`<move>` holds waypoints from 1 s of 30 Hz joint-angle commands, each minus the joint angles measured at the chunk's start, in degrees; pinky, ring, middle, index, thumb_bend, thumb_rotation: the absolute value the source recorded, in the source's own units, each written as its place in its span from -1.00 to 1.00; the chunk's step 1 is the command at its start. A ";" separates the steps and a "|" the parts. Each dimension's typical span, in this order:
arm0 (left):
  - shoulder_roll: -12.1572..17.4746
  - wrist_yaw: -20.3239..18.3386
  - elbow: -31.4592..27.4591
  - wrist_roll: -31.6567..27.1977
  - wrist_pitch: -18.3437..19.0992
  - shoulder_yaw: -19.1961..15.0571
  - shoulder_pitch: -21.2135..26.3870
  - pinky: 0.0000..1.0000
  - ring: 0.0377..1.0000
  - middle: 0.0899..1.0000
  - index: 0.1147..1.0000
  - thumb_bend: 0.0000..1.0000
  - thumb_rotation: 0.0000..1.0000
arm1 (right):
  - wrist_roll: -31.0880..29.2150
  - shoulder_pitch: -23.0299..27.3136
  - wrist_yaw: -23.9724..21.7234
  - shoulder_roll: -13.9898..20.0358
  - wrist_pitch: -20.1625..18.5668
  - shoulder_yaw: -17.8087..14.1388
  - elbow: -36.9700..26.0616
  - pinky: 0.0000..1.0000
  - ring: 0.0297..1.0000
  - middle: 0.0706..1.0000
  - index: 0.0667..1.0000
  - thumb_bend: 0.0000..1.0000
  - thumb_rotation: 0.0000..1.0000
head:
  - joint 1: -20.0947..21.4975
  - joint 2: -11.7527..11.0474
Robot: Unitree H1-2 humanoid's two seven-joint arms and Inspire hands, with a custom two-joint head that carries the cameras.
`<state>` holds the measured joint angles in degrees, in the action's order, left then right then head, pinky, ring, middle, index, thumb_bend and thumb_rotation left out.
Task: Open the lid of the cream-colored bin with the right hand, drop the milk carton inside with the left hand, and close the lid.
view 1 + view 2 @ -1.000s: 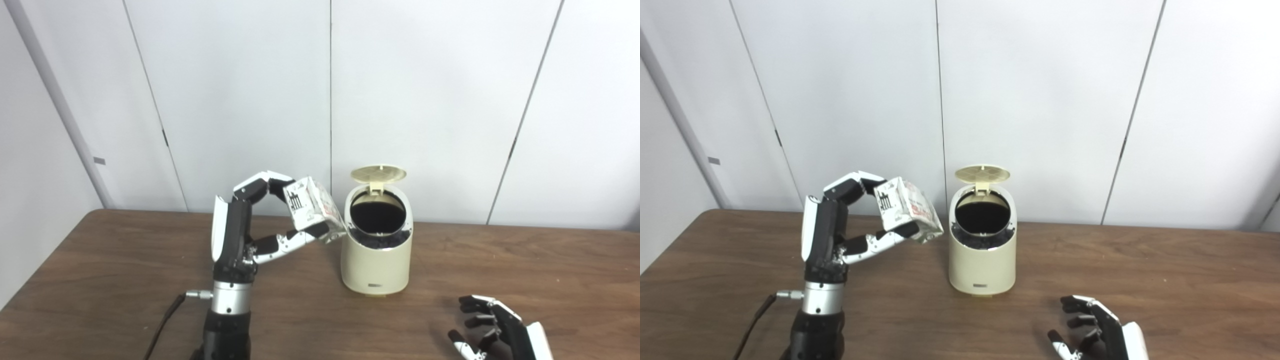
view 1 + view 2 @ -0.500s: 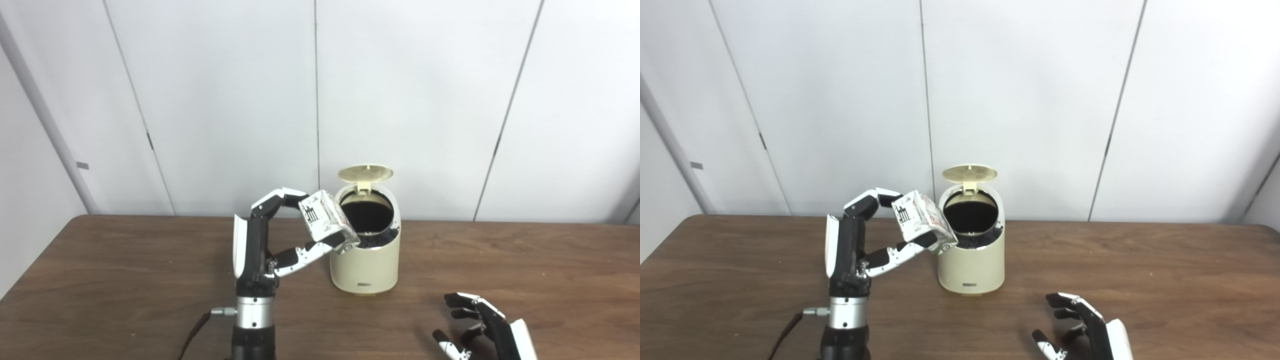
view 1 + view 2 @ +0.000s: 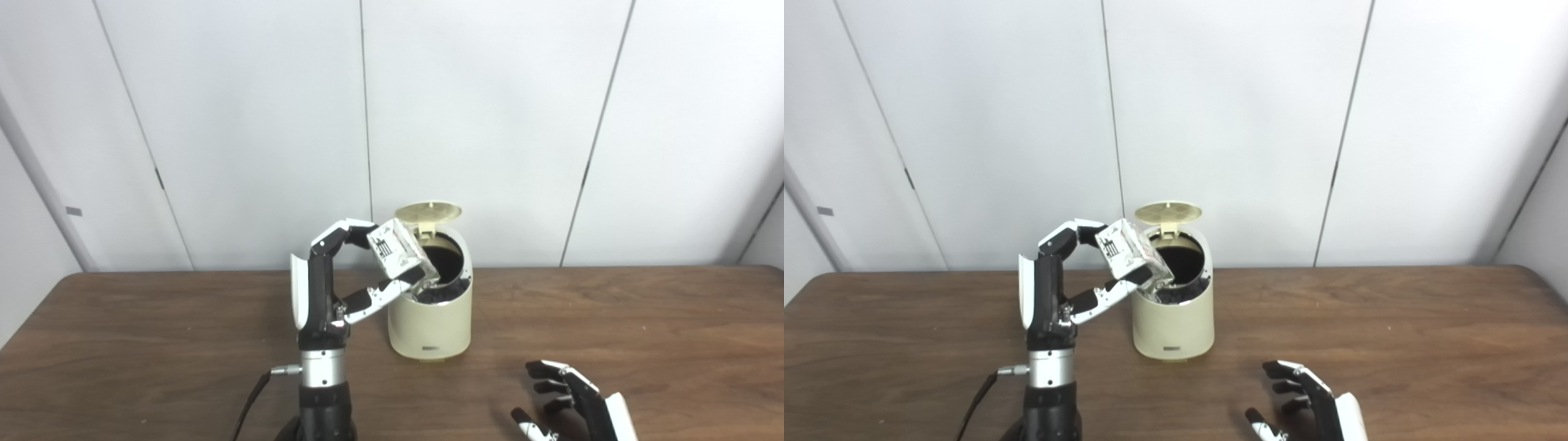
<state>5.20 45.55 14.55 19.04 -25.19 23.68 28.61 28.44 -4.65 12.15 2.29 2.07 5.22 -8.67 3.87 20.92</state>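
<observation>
I expect the round lid [image 3: 428, 212] will swing down level and stay closed when I push it, because it stands up on a hinge at the back rim [image 3: 426, 232].
The cream-colored bin [image 3: 430, 321] stands on the brown table, its round lid [image 3: 428, 212] tipped up and open at the back, showing a dark inside. My left hand [image 3: 343, 275] is raised and shut on the white milk carton [image 3: 399, 253], held tilted over the bin's left rim with its lower corner at the opening. In the right eye view the carton [image 3: 1130, 256] overlaps the bin [image 3: 1173, 318] opening the same way. My right hand [image 3: 572, 407] rests low at the front right of the table, open and empty, apart from the bin.
The brown wooden table [image 3: 643, 331] stretches wide on both sides of the bin. A white panelled wall [image 3: 490, 122] stands right behind it. A black cable [image 3: 248, 407] hangs from my left wrist at the front edge.
The camera has panned to the right. My left hand has carried the carton right, from beside the bin to over its left rim. The right hand has stayed low and open.
</observation>
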 commanded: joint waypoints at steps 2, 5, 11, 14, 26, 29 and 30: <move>0.46 5.52 1.51 1.48 -1.73 2.25 5.24 -0.04 -0.08 -0.20 -0.11 0.01 -1.00 | 0.37 -2.07 0.36 -0.61 1.10 0.82 0.43 0.08 0.28 0.34 0.33 -0.38 -1.00 | 0.02 0.03; 0.36 7.61 3.27 0.26 -1.73 3.59 6.63 -0.08 -0.09 -0.19 -0.12 0.01 -1.00 | 0.03 -2.45 -0.01 -0.59 0.85 0.96 -0.15 -0.02 0.20 0.33 0.34 -0.38 -1.00 | 0.08 0.13; -1.07 8.35 6.75 -2.75 -1.73 3.47 8.32 -0.12 -0.11 -0.17 -0.16 0.01 -1.00 | 0.10 -2.79 -0.56 -0.83 -0.67 1.09 -1.40 0.06 0.26 0.34 0.35 -0.39 -1.00 | 0.46 0.70; -1.59 8.37 9.72 -3.70 -1.72 3.80 9.07 -0.15 -0.12 -0.17 -0.16 0.01 -1.00 | 0.26 -2.82 -0.63 -0.85 -0.99 1.14 -1.62 0.05 0.25 0.33 0.35 -0.40 -1.00 | 0.77 0.75; -3.63 7.89 22.13 -7.26 -1.73 3.98 11.43 -0.22 -0.11 -0.15 -0.18 0.01 -1.00 | 1.20 -3.24 -0.68 -0.46 -0.64 1.55 -1.31 -0.02 0.20 0.31 0.36 -0.39 -1.00 | 1.12 0.68; -3.68 9.42 24.84 -6.53 -1.73 4.69 12.08 -0.26 -0.13 -0.15 -0.18 0.01 -1.00 | 1.11 -3.34 -0.80 -0.52 -0.79 1.61 -1.45 0.02 0.23 0.32 0.35 -0.39 -1.00 | 1.36 0.61; -3.68 9.89 25.52 -6.36 -1.74 4.96 12.27 -0.28 -0.14 -0.15 -0.18 0.01 -1.00 | 1.08 -3.36 -0.81 -0.55 -0.83 1.62 -1.48 0.02 0.24 0.33 0.35 -0.39 -1.00 | 1.36 0.61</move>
<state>1.71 54.50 40.21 11.13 -25.97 28.30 37.94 29.28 -6.60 12.25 1.89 1.53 6.13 -10.42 5.19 21.53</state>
